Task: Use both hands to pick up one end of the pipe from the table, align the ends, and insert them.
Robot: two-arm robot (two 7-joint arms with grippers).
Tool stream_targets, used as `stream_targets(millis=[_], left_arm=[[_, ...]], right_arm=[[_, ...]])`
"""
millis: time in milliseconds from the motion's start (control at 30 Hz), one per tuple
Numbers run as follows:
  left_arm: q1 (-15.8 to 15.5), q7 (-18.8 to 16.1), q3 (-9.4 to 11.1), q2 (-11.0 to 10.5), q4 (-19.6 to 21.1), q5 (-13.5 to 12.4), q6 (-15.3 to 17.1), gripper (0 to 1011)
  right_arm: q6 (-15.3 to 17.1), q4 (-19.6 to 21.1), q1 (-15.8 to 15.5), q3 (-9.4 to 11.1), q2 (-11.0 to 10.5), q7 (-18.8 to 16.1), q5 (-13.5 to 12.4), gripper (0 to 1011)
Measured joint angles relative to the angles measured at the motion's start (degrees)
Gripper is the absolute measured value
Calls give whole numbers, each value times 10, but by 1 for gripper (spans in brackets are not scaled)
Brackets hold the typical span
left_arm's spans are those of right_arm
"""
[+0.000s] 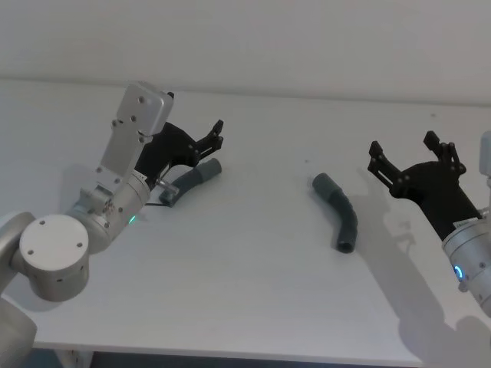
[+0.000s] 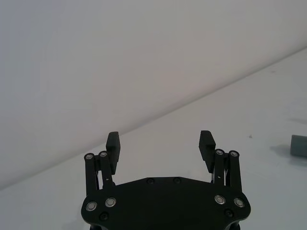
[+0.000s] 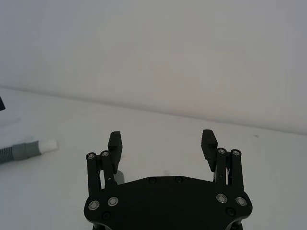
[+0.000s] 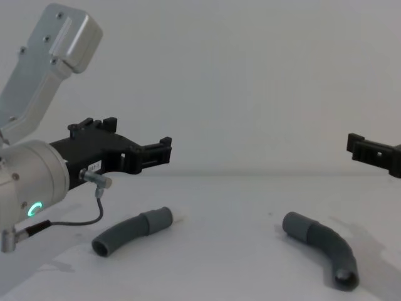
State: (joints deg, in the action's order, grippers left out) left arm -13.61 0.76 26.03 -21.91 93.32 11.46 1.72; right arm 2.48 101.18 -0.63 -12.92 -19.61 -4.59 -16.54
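Note:
I expect the wide collar [image 4: 297,226] to stick out, its tail still bent, when I lift with my right gripper, because the ribbed part [image 4: 330,243] keeps its curve as it lies free.
Two curved, dark grey ribbed pipe pieces lie apart on the white table [image 1: 245,291]. The left piece [image 4: 131,230] has a white stub [image 4: 182,215] at its inner end, and its far end is hidden under my left arm in the head view. The right piece [image 1: 339,211] turns its wide collar mouth [image 4: 294,222] toward the table's middle. My left gripper [image 1: 213,138] hovers open above the left piece [image 1: 196,176], touching nothing. My right gripper [image 1: 414,153] hangs open in the air to the right of the right piece. The right wrist view shows the stub [image 3: 48,144] far beyond the open right gripper [image 3: 161,140].
A pale wall stands behind the table's far edge. A loose black cable [image 4: 75,219] hangs from my left wrist just above the table. The table's bare middle separates the two pieces. The right piece's collar [image 2: 300,145] shows past the left gripper [image 2: 160,140].

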Motion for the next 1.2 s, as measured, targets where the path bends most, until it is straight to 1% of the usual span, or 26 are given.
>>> stream_targets(millis=[133, 167, 200, 233, 267, 333, 367, 400, 433, 467, 533, 600, 633, 733, 767, 833, 867, 933, 967, 1033, 1067, 1200], left_arm=[[0, 2, 0, -1, 4, 0, 13, 1000], [0, 5, 0, -2, 8, 1, 28, 1000], [0, 5, 0, -2, 8, 1, 28, 1000], [0, 6, 0, -3, 9, 1, 33, 1000], [0, 8, -1, -5, 13, 3, 45, 1000], [0, 10, -2, -6, 16, 5, 54, 1000], [0, 13, -3, -8, 20, 7, 68, 1000], [0, 14, -4, -9, 22, 9, 74, 1000], [1, 17, -5, -12, 26, 12, 89, 1000], [1, 19, -6, -14, 28, 13, 93, 1000], [2, 26, -9, -19, 34, 19, 113, 1000], [3, 31, -11, -23, 38, 22, 124, 1000], [3, 33, -13, -26, 40, 23, 129, 1000], [3, 47, -17, -37, 47, 30, 153, 1000], [3, 51, -18, -39, 48, 32, 159, 1000], [2, 57, -19, -43, 50, 34, 166, 1000], [1, 63, -20, -47, 51, 36, 173, 1000], [0, 70, -21, -50, 52, 38, 179, 1000], [-2, 75, -22, -54, 53, 40, 184, 1000], [-5, 85, -23, -58, 53, 42, 190, 1000], [-5, 85, -23, -58, 53, 42, 190, 1000], [-12, 98, -23, -63, 51, 43, 194, 1000]], right_arm=[[14, 1, 3, -1, -7, -12, -3, 1004], [21, 2, 5, -3, -10, -18, -4, 1004], [21, 2, 5, -3, -10, -18, -4, 1004], [29, 4, 6, -4, -14, -23, -5, 1004], [39, 6, 8, -6, -19, -31, -7, 1004], [50, 9, 10, -8, -23, -38, -8, 1004], [55, 11, 11, -9, -25, -41, -8, 1004], [60, 12, 11, -10, -27, -43, -9, 1004], [73, 16, 12, -12, -31, -49, -11, 1004], [79, 18, 13, -13, -32, -52, -12, 1004], [100, 24, 13, -16, -35, -58, -15, 1004], [111, 28, 14, -17, -36, -60, -17, 1004], [124, 33, 14, -18, -36, -62, -19, 1004], [144, 39, 13, -20, -34, -63, -23, 1004], [155, 42, 13, -21, -32, -63, -26, 1004], [168, 46, 12, -21, -30, -62, -28, 1004], [180, 50, 11, -22, -26, -58, -30, 1004], [189, 53, 10, -22, -22, -56, -31, 1004], [200, 56, 9, -22, -17, -51, -33, 1004], [213, 60, 8, -22, -10, -44, -35, 1003], [213, 60, 8, -22, -10, -44, -35, 1004], [237, 64, 8, -23, 5, -28, -35, 1004]])
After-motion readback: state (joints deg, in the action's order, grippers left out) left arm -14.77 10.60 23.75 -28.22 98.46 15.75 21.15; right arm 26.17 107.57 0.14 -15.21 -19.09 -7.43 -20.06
